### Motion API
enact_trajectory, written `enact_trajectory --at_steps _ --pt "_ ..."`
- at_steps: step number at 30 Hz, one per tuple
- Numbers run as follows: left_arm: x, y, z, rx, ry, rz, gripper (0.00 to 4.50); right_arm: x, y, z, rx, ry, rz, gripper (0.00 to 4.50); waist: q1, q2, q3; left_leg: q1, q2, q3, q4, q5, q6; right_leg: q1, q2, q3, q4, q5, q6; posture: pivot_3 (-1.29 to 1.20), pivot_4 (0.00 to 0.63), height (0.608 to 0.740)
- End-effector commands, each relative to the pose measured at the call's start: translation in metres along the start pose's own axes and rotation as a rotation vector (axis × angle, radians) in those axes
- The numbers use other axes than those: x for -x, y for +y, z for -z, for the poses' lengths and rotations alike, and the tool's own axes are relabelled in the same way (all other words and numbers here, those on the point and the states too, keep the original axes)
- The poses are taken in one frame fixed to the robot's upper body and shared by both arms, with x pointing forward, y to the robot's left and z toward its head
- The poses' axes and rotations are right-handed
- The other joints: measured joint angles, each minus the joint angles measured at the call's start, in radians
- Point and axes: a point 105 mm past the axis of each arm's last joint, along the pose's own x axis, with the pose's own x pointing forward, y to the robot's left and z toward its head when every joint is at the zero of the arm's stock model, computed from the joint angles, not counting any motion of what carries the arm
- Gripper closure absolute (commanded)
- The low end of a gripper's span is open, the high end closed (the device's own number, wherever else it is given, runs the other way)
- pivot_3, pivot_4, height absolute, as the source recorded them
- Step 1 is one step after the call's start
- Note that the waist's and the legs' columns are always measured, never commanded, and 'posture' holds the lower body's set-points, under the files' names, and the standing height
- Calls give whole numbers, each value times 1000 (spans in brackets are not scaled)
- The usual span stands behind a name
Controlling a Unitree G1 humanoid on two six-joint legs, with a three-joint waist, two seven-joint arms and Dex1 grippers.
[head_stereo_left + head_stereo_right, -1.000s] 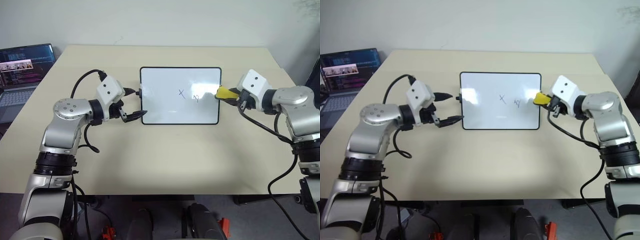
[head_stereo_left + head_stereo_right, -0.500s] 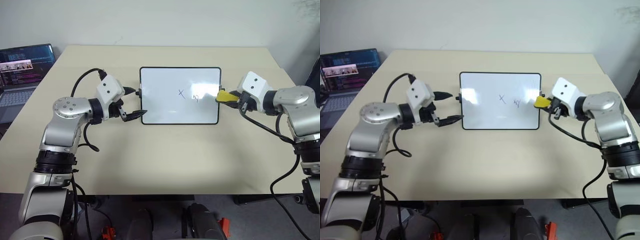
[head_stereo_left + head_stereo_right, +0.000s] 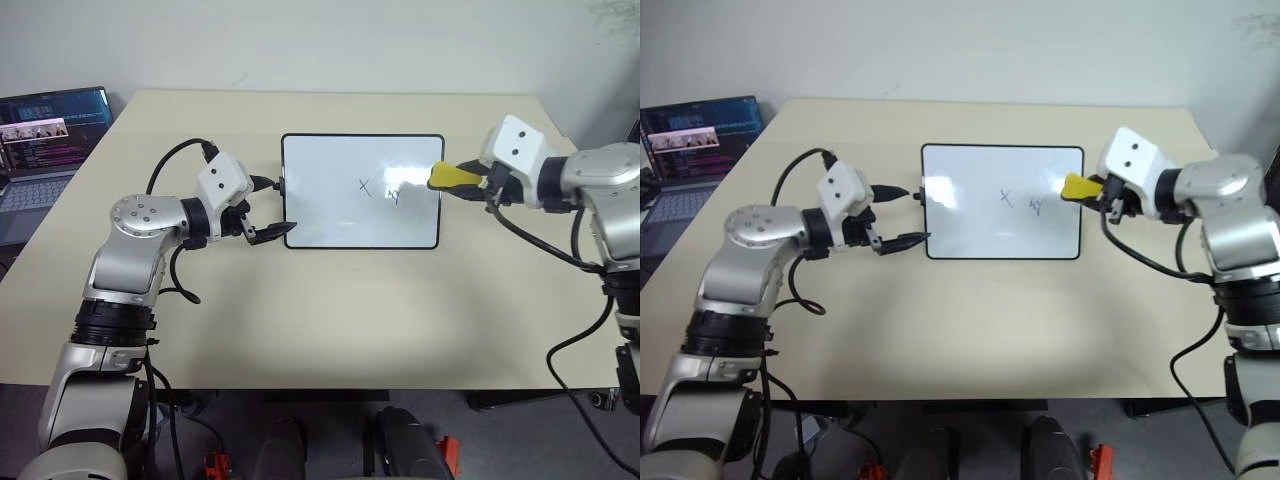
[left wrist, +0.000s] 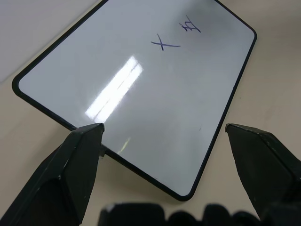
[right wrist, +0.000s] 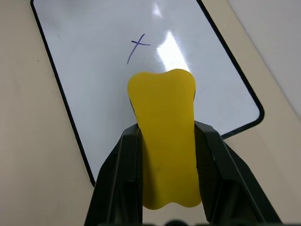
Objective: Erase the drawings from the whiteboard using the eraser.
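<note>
The eraser point(image 3: 452, 176) is hanging raised at the whiteboard's edge, away from the X, so my right gripper should swing inward past the squiggle and wipe the X first point(image 3: 365, 187).
The whiteboard point(image 3: 325, 205) lies flat in the middle of the table. The drawings on its right half are an X point(image 3: 365, 186) and a small squiggle point(image 3: 392, 196). My right gripper point(image 3: 468, 180) is shut on the yellow eraser point(image 3: 448, 175), which hangs raised over the board's right edge, just right of the squiggle. In the right wrist view the eraser point(image 5: 167, 136) sits between the fingers point(image 5: 117, 183), with the X point(image 5: 138, 47) beyond it. My left gripper point(image 3: 277, 208) stands open at the board's left short edge, its fingers point(image 4: 77, 165) spread on either side of the board's lower left part.
An open laptop point(image 3: 45, 140) stands at the table's far left edge. Bare beige tabletop point(image 3: 340, 310) surrounds the board, with wide room in front of it. Black cables loop from both wrists.
My right gripper has lifted the eraser up from the board's right edge. The left arm and the board have kept still.
</note>
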Motion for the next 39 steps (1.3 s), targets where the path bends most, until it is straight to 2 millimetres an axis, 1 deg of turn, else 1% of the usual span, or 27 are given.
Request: enact_trajectory --at_steps 1,5,10,14,17,20,23,26,29,31,32,34,38,39 --pt "4 9 -15 -53 -28 -25 0 16 -9 -15 32 -35 35 3377 0 0 0 0 0 0 0 0 0 0 0 0 0 0 0 0 150 740" --pt "4 10 -16 -57 -31 -24 0 15 -6 -12 26 -25 25 3377 -2 0 0 0 0 0 0 0 0 0 0 0 1 0 0 0 150 740" --pt "3 10 -18 -62 -34 -22 0 7 -2 -8 -3 -33 27 3377 -1 0 0 0 0 0 0 0 0 0 0 0 1 0 0 0 150 740" --pt "4 10 -18 -64 -32 -23 0 2 9 -3 -9 -16 -9 3377 -1 0 0 0 0 0 1 0 0 0 0 0 1 0 0 0 150 740" --pt "4 10 -17 -64 -29 -23 0 -3 7 -10 -5 -50 5 3377 -3 0 0 0 0 0 1 0 0 0 0 0 1 0 0 0 150 740" --pt "5 10 -17 -63 -28 -23 0 -11 -2 -26 -15 -127 74 3377 -5 0 0 0 0 0 1 0 0 0 0 0 2 0 0 0 150 740" --pt "4 10 -16 -61 -27 -22 0 -24 -3 -38 -34 -180 114 3377 -5 0 0 1 0 0 1 0 0 0 0 0 2 0 0 0 150 740" --pt "2 10 -16 -57 -29 -23 0 -50 -5 -42 -96 -197 189 3377 -4 0 0 0 0 0 2 0 0 0 0 0 2 0 0 0 150 740" --pt "0 10 -15 -54 -32 -20 0 -78 -1 -50 -152 -212 223 3377 -5 0 0 1 0 0 2 0 0 0 0 0 3 0 0 0 150 740" --pt "-2 10 -16 -53 -33 -19 0 -94 1 -51 -173 -199 246 3377 -5 0 0 1 0 0 2 0 0 0 0 0 3 0 0 0 150 740" --pt "-2 10 -16 -54 -35 -19 0 -101 1 -47 -147 -166 267 3377 -5 0 0 1 0 0 2 0 0 0 0 0 3 0 0 0 150 740" --pt "-3 11 -17 -54 -37 -19 0 -110 0 -41 -113 -122 292 3377 -3 0 0 0 0 0 2 0 0 0 0 0 3 0 0 0 150 740" --pt "-1 10 -17 -54 -37 -20 0 -126 -4 -47 -190 -145 329 3378 -5 0 0 0 0 -1 2 0 0 0 0 0 3 0 0 0 150 740" --pt "-1 10 -16 -54 -36 -20 0 -129 -5 -46 -192 -141 335 3378 -6 0 0 1 0 -1 2 0 0 0 0 0 3 0 0 0 150 740"
